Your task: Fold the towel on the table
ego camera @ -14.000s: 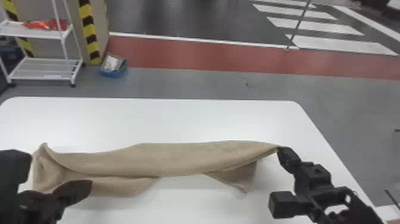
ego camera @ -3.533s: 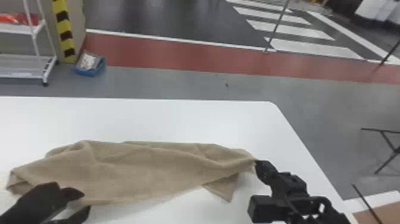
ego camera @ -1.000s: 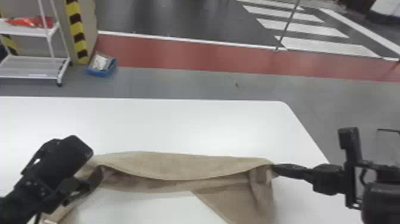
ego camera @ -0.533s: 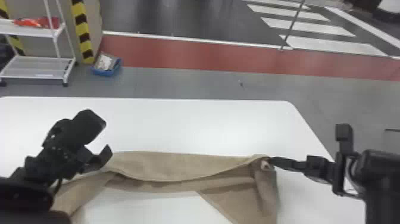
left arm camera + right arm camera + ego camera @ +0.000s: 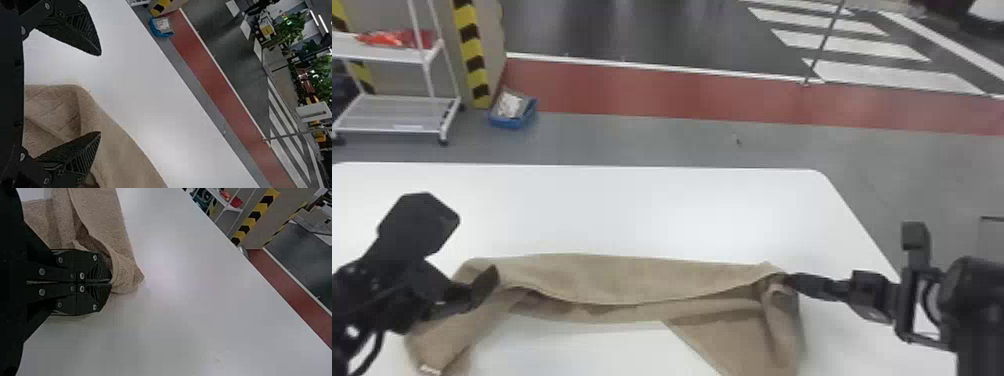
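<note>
The bunched cloth [image 5: 737, 325] will straighten out into a long smooth strip when I lift and stretch it, because the tan towel's folded-over edge droops loosely [image 5: 602, 301].
The tan towel [image 5: 632, 280] lies bunched across the white table [image 5: 652, 215], its far edge folded over and its two ends hanging toward the near side. At its left end is my left gripper [image 5: 467, 285], over the cloth. In the left wrist view my left gripper [image 5: 101, 94] stands wide open, one finger over the towel [image 5: 129, 156], the other above bare table. My right gripper [image 5: 789, 281] is at the towel's far right corner. In the right wrist view my right gripper [image 5: 111, 282] has its fingers together, pinching the edge of the towel [image 5: 103, 223].
The table's far edge runs behind the towel, and its right edge slopes down beside my right arm. Beyond it on the floor stand a white shelf cart [image 5: 397, 107] and a blue bin [image 5: 513, 112].
Over the last second my left gripper moved up and left, and now hangs open above the towel's left end. Compared with the earliest frames, the towel's right part now spreads nearer the front. My right gripper moved down lately.
</note>
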